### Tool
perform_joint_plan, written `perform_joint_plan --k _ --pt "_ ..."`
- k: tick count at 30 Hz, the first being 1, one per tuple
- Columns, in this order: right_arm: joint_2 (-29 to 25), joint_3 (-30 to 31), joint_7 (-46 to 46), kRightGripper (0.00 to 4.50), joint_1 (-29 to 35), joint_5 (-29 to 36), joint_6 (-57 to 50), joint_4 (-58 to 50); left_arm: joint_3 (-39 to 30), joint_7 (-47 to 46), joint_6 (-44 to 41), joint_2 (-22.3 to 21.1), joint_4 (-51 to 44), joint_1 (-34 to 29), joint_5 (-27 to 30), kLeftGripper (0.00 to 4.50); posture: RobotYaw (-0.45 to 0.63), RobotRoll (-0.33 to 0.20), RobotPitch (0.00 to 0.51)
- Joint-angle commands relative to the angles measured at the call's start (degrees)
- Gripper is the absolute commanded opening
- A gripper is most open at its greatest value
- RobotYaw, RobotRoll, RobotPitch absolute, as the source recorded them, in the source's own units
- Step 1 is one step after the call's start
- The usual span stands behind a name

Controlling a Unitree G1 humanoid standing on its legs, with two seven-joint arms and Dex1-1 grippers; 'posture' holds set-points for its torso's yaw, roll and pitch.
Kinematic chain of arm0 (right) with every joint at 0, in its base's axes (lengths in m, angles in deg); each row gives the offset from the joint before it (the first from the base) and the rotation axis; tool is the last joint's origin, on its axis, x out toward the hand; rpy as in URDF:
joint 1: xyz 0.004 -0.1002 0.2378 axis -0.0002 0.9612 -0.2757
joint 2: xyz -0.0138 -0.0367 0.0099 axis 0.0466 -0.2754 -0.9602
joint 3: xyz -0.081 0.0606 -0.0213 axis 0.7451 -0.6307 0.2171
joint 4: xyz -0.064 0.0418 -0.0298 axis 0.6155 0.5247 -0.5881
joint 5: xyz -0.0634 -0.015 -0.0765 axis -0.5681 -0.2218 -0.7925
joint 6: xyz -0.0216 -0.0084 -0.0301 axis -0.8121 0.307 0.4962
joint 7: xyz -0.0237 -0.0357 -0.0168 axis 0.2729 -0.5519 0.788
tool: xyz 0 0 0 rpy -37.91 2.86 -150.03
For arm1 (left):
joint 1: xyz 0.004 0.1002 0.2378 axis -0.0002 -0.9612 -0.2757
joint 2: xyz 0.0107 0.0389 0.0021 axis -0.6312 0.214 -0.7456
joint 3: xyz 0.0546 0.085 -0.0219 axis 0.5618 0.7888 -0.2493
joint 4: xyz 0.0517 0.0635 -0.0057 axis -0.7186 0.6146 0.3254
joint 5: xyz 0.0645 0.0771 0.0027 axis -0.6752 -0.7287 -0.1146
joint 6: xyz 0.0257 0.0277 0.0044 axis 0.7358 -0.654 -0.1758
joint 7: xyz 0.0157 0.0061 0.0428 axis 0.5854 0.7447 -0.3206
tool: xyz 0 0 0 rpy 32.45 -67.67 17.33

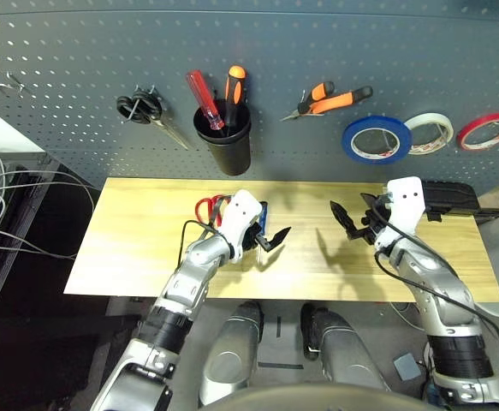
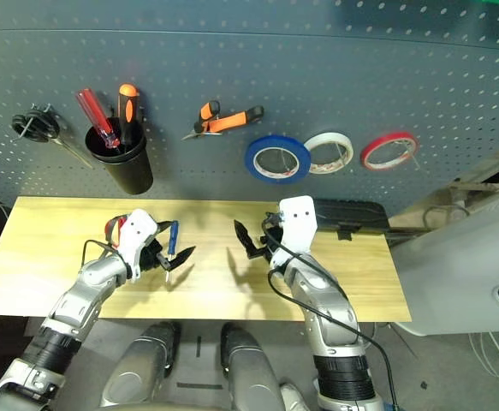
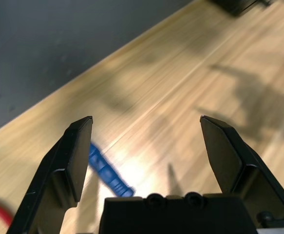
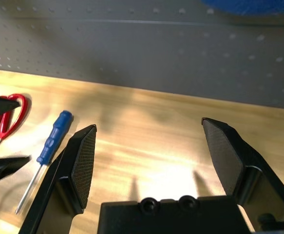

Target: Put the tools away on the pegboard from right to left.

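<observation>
The screwdriver's blue handle [image 2: 174, 233] is clear of the red-handled scissors, so my left gripper should keep going down around the handle [image 2: 174, 240] until its fingers close on it.
On the dark grey pegboard [image 1: 317, 51] hang the orange-and-black pliers [image 1: 330, 101] and the blue tape roll [image 1: 349, 141], right of the black cup holder [image 1: 225, 141]. On the wooden table [image 1: 146, 257] lie the red-handled scissors [image 1: 204, 208] and, just right of them, the small blue-handled screwdriver [image 2: 173, 235]. My left gripper [image 1: 270, 229] hovers open right over the screwdriver [image 3: 105, 170], nothing between its fingers. My right gripper [image 1: 352, 218] stands open and empty over the table's middle right, facing the screwdriver [image 4: 54, 136] and scissors [image 4: 8, 117].
Black-handled scissors [image 1: 142, 109] hang at the pegboard's left. Two larger screwdrivers stand in the cup. White tape [image 1: 444, 128] and red tape [image 1: 472, 134] hang right of the blue roll. A black box [image 1: 446, 197] sits at the table's back right. Cables [image 1: 1, 205] lie off the left.
</observation>
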Motion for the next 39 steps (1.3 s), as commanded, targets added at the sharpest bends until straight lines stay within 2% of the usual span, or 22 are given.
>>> perform_joint_plan --k 1,7,15,21,28,31,33,39 --pt "-0.16 0.99 0.42 4.44 1.1 -0.41 -0.71 0.57 -0.28 -2.81 -3.99 1.51 5.83 2.22 -1.62 4.5 0.07 0.0 0.255" --pt "0.61 1.91 -0.05 4.44 1.15 -0.54 -1.27 -0.12 -0.74 -6.31 -6.57 3.63 16.58 8.26 -3.38 4.5 0.06 0.0 0.263" --pt "1.93 2.93 -0.72 4.44 0.74 -0.9 -2.22 -1.18 -5.33 -13.63 -7.97 8.22 37.13 17.73 -2.9 4.5 0.03 0.0 0.271" --pt "1.89 2.77 -0.66 4.44 0.2 -1.03 -2.32 -1.18 -6.34 -14.71 -6.03 9.63 44.13 20.26 -3.27 4.5 0.02 0.0 0.262" --pt "1.49 2.24 -0.27 4.5 -0.72 -1.09 -1.32 0.15 -6.64 -11.32 -4.62 10.51 39.52 18.32 -2.07 2.26 0.04 0.0 0.244" --pt "1.25 2.12 0.05 4.5 -0.9 -1.19 -0.53 0.84 -6.79 -10.3 -4.75 10.78 33.05 15.64 -1.1 1.2 0.05 0.0 0.232" --pt "0.84 1.75 0.44 4.5 -1.23 -1.07 -0.1 1.22 -6.85 -9.76 -5.74 10.68 25.17 12.23 -0.24 0.62 0.05 0.0 0.223" --pt "-0.74 0.14 1.73 4.5 -1.73 -0.52 1.13 1.77 -6.48 -8.52 -9.46 9.36 2.8 3.23 1.68 0.54 0.06 0.0 0.214"
